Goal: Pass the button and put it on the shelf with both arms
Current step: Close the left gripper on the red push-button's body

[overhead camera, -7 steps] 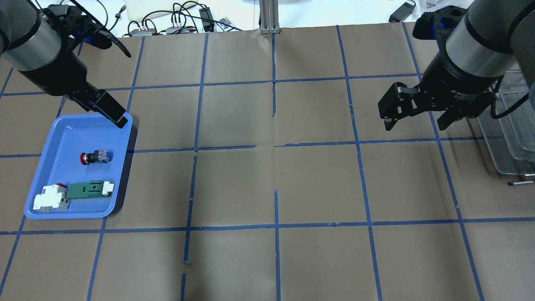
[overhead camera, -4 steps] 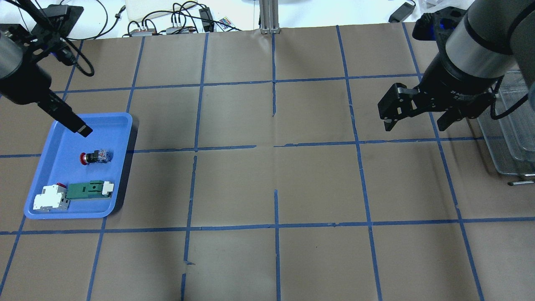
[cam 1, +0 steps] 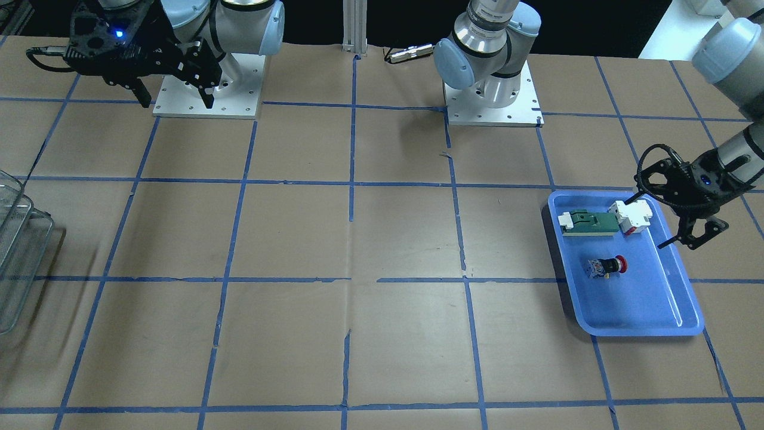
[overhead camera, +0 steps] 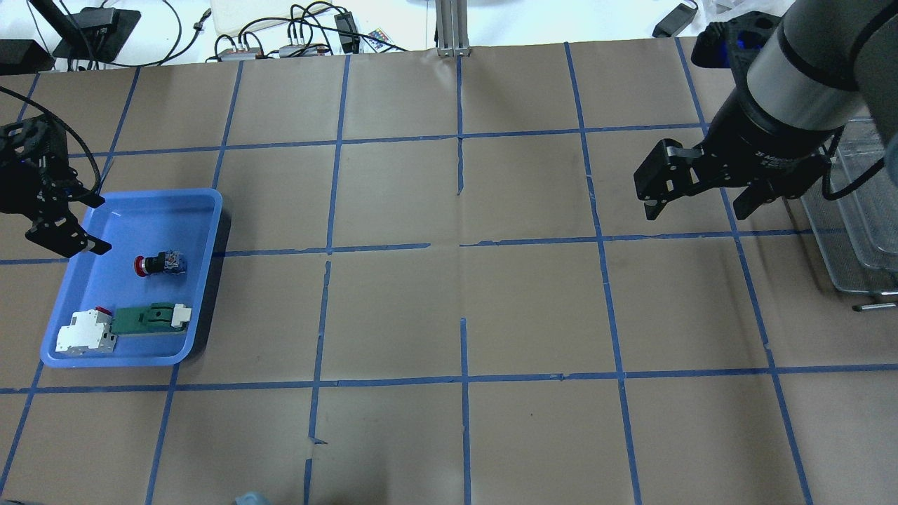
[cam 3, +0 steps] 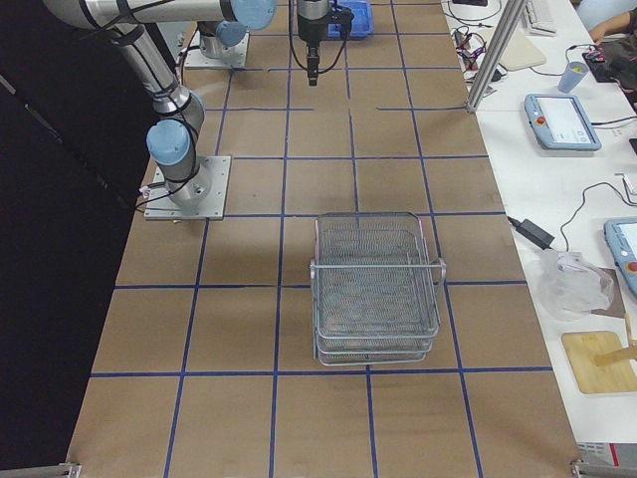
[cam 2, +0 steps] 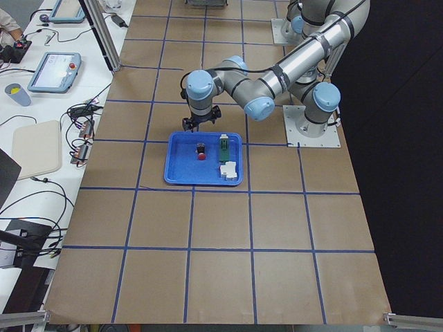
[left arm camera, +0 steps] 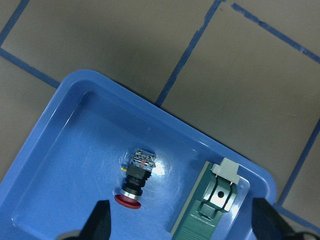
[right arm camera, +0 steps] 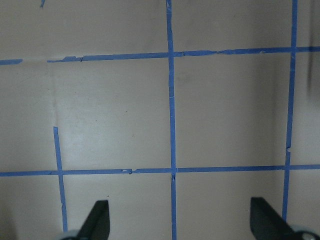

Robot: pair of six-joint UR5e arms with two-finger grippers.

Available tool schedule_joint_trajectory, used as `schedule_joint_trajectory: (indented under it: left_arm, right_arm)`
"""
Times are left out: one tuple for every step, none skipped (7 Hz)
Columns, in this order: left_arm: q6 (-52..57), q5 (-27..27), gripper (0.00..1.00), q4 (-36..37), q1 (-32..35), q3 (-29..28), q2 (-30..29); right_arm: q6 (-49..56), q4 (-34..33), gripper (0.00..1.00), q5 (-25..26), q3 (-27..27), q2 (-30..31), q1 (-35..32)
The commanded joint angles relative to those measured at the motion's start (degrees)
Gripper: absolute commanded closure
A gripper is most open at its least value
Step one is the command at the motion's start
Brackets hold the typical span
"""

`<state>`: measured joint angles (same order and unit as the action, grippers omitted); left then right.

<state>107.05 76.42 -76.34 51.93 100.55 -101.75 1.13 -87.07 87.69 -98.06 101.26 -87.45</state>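
Observation:
My gripper will lift the button [cam 1: 610, 266], which I expect to rise as one stiff piece, since the clear block [cam 1: 595, 269] sits flush and in line with the black body.
The button [overhead camera: 160, 264], with a red cap and black body, lies on its side in the blue tray [overhead camera: 161, 217], cap toward the tray's left rim. It also shows in the front view [cam 1: 606, 266] and the left wrist view [left arm camera: 137, 177]. My left gripper [overhead camera: 102, 224] is open and empty above the tray's left rim, beside the button and apart from it. In the left wrist view its fingertips [left arm camera: 100, 220] stand wide apart. My right gripper [overhead camera: 698, 209] is open and empty, raised over the table at the right. The wire shelf [cam 3: 376, 289] stands at the far right [overhead camera: 856, 210].
A green-and-white flat part [overhead camera: 151, 317] and a white-and-red block [overhead camera: 84, 331] lie at the tray's near end. Cables and boxes [overhead camera: 295, 42] lie beyond the table's far edge. Brown paper with a blue tape grid [overhead camera: 463, 280] covers the table.
My left gripper has swung from the tray's far right corner across to its left rim and come closer to the button. The right arm has not moved.

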Motion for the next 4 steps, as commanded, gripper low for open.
schedule_joint_trajectory:
  left_arm:
    - [14.2, -5.0, 0.0, 1.0, -5.3, -0.4, -7.0]
    - [22.1, -9.3, 0.03, 1.0, -6.4, -0.2, -9.9]
    - [25.0, -12.1, 0.03, 0.9, -7.5, -0.2, -12.6]
    - [25.9, -12.5, 0.07, 0.9, -8.2, -0.4, -14.8]
  right_arm:
    - [-0.1, -0.1, 0.0, -0.1, -0.2, 0.0, 0.0]
    - [0.0, -0.1, 0.0, 0.0, -0.2, 0.0, 0.1]
    - [-0.1, -0.2, 0.0, -0.1, -0.2, 0.0, 0.2]
    - [0.0, -0.2, 0.0, -0.1, -0.2, 0.0, 0.2]
